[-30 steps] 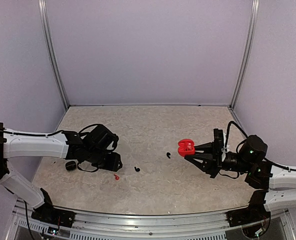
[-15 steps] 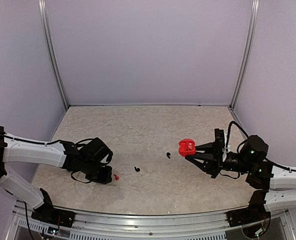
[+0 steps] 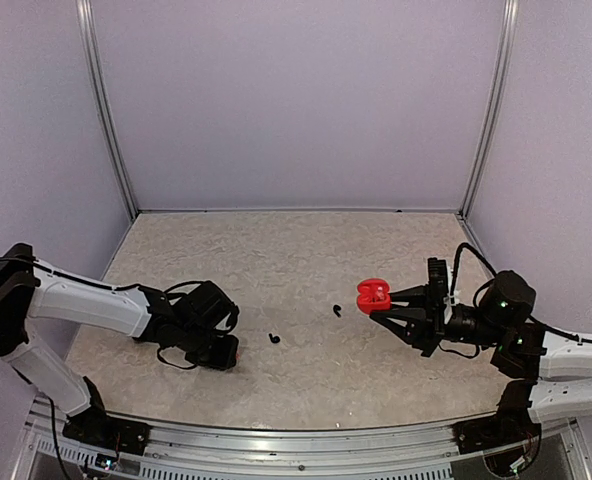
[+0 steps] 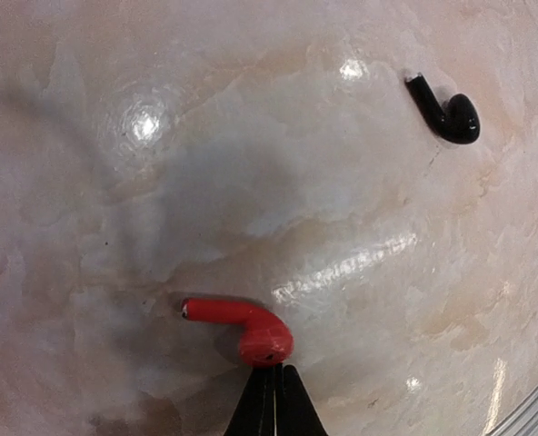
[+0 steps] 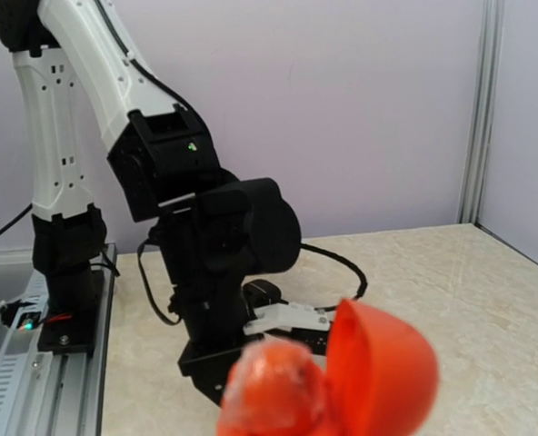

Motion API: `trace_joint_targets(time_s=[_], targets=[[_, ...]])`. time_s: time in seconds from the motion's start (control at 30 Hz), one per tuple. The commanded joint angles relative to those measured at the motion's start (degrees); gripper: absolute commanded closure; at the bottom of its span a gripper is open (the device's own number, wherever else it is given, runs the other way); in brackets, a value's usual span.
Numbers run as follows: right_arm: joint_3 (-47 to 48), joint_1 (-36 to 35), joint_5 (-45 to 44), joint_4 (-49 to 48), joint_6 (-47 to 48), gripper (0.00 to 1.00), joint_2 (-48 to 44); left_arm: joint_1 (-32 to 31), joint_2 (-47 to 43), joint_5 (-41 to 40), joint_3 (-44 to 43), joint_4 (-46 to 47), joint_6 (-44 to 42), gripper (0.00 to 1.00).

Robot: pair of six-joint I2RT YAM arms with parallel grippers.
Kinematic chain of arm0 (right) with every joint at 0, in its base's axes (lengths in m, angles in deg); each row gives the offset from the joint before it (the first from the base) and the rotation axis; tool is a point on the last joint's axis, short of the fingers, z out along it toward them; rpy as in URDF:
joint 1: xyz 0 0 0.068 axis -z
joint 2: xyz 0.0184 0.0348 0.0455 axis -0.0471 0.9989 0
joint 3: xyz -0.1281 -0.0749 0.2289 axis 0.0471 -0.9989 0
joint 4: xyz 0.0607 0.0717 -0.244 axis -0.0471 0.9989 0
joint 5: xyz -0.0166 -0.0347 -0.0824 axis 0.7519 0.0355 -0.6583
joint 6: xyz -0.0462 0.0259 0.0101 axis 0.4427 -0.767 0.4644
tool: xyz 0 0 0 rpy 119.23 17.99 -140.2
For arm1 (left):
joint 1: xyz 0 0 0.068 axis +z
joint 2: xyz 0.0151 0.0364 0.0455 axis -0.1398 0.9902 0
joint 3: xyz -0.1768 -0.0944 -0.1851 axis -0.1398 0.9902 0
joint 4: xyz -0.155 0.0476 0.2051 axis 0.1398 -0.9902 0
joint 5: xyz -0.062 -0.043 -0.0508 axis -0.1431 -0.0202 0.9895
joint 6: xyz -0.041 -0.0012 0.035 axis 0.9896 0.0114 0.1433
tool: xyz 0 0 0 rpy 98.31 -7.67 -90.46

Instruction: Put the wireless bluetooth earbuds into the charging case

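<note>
My left gripper should first turn the earbud with closed fingers, since the red earbud's stem (image 4: 213, 311) lies crosswise to it, then open and grip the earbud by its round head (image 4: 266, 343).
A red earbud (image 4: 242, 329) lies flat on the marble tabletop, stem pointing left in the left wrist view. My left gripper (image 4: 273, 372) is shut, its tips pressed together and touching the bud's round head, with nothing between them. In the top view the left gripper (image 3: 224, 350) is low at the table's left front. One black earbud (image 4: 451, 111) lies farther off, the same black earbud (image 3: 273, 339) showing near the centre, and a second black earbud (image 3: 335, 309) sits right of it. My right gripper (image 3: 381, 303) is shut on the red charging case (image 3: 373, 292), lid open, held above the table.
The red case (image 5: 337, 381) fills the lower right wrist view, with the left arm (image 5: 205, 245) beyond it. A small dark rounded object (image 5: 267, 292) lies by that arm. Metal rails (image 3: 296, 440) run along the near edge; lilac walls enclose the other sides.
My left gripper has closed and shifted toward the near edge, down onto the red earbud. The right arm and the case have not moved.
</note>
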Motion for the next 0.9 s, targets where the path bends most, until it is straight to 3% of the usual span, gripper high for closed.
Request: trace_joint_targets(time_s=[0.0,0.53,0.87], targets=[[-0.39,0.45,-0.75,-0.43,-0.01,1.00,0.25,-0.35,2.71,-0.56,-2.32,2.46,0.26,0.95],[-0.18,0.42,-0.71,-0.44,0.17,1.00,0.83,2.13,6.39,-2.56,-11.31,2.67,-2.33,0.90],[-0.04,0.38,-0.80,-0.08,0.04,1.00,0.87,2.14,-0.35,-6.86,-10.93,-7.20,-2.24,0.61]])
